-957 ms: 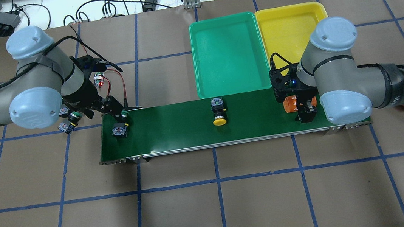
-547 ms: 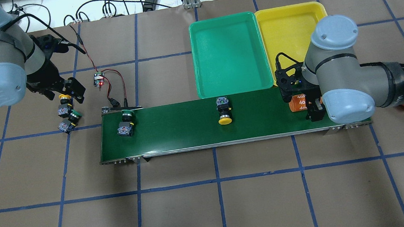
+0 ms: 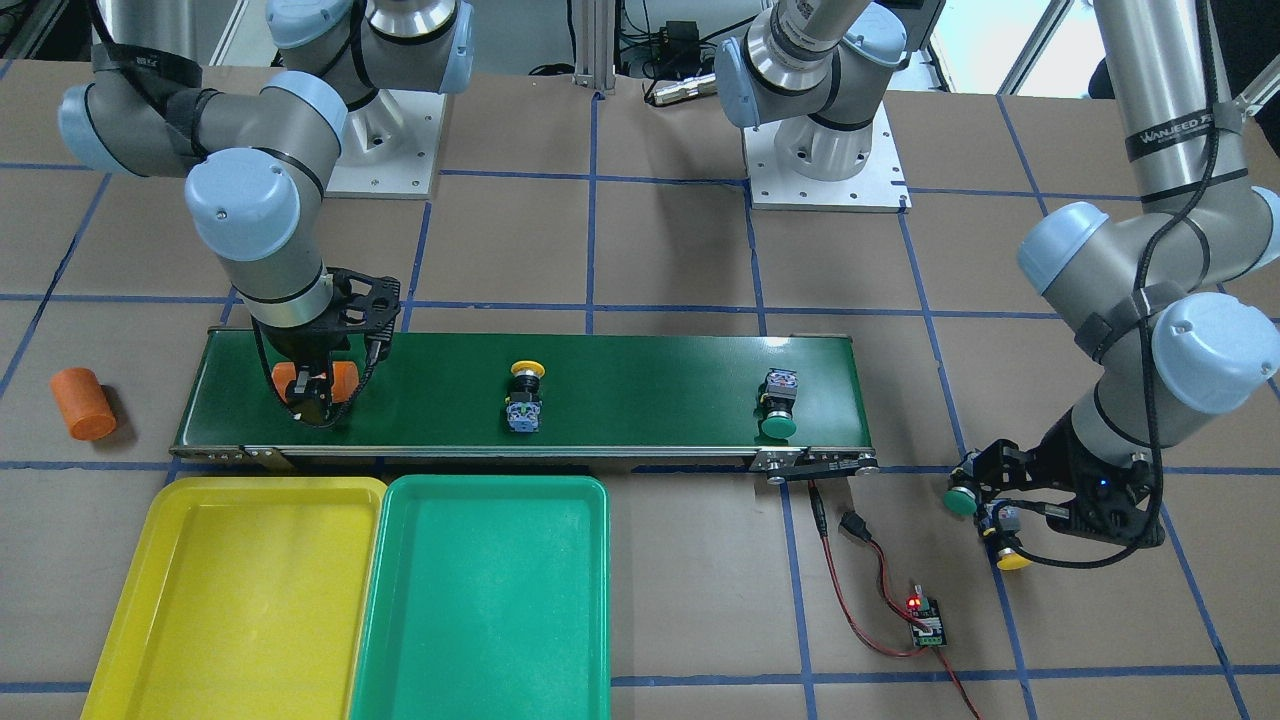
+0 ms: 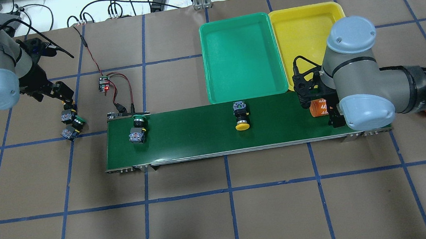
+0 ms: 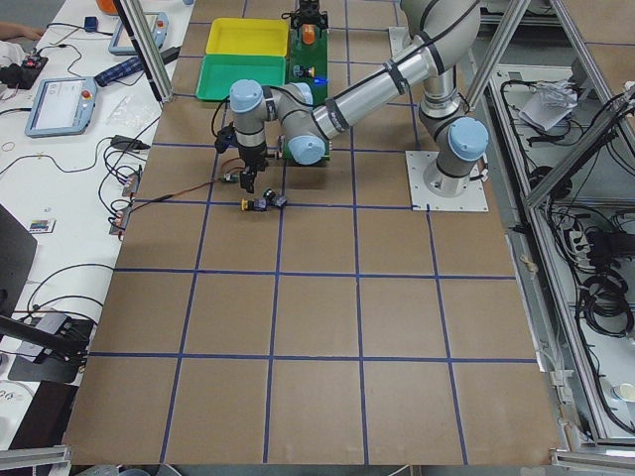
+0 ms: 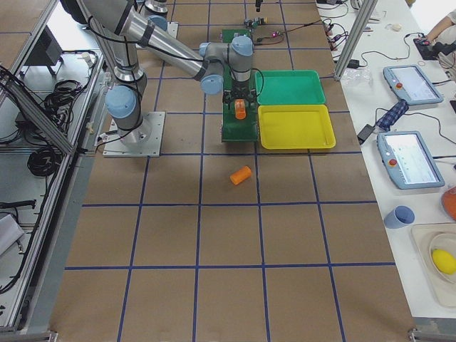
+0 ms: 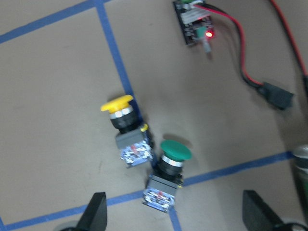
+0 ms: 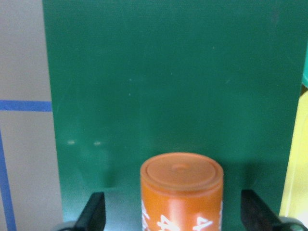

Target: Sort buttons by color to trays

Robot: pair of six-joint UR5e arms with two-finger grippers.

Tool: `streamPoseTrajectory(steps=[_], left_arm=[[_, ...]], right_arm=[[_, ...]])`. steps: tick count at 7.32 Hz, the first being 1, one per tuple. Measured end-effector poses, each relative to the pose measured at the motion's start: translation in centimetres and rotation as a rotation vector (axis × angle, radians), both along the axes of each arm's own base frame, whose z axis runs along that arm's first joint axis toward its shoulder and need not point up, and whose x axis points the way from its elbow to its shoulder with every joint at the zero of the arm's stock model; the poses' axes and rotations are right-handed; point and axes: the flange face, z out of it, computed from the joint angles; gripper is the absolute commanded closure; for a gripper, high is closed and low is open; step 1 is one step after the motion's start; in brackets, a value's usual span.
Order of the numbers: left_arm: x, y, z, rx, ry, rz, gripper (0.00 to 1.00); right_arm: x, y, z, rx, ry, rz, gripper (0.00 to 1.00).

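My left gripper is nearing the yellow button's neck and should continue until its fingers close, as the yellow button's cap end lies clear of the green button.
Two buttons lie on the dark-green belt: a green one near its left end and a yellow one at the middle. A yellow button and a green button lie together on the table left of the belt. My left gripper hovers over this pair, open and empty. My right gripper is open at the belt's right end, its fingers either side of an orange cylinder without touching it. The teal-green tray and the yellow tray stand behind the belt, with no buttons in them.
A small controller board with red and black wires lies behind the belt's left end. A second orange cylinder lies on the table beyond the belt's right end. The table has a blue tape grid.
My left arm has swung from the belt's left end back to above the two buttons on the table. The belt's buttons and the orange cylinder have drifted right, and my right gripper has followed.
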Motion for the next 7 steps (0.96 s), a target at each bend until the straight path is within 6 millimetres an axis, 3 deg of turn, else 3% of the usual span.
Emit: streamPoseTrajectory(steps=[3,4,5,6,7], left_arm=[[2.0,-1.9,-3.9,0.02,0.018,0.067,0.0],[2.4,-2.1,-4.9,0.031,0.024,0.076,0.03],[2.7,-2.3,-5.9,0.043,0.029,0.082,0.14],[2.8,-2.4,-6.7,0.052,0.032,0.086,0.29],[2.8,-2.5,-7.1,0.058,0.035,0.087,0.96]], right_arm=[[-0.9,0.0,0.1,0.013,0.044,0.018,0.0],[-1.2,0.1,0.1,0.019,0.072,0.041,0.0],[-1.3,0.1,0.1,0.021,0.083,0.053,0.0],[-1.1,0.2,0.1,0.022,0.079,0.056,0.0],[-0.8,0.2,0.0,0.02,0.056,0.054,0.0]])
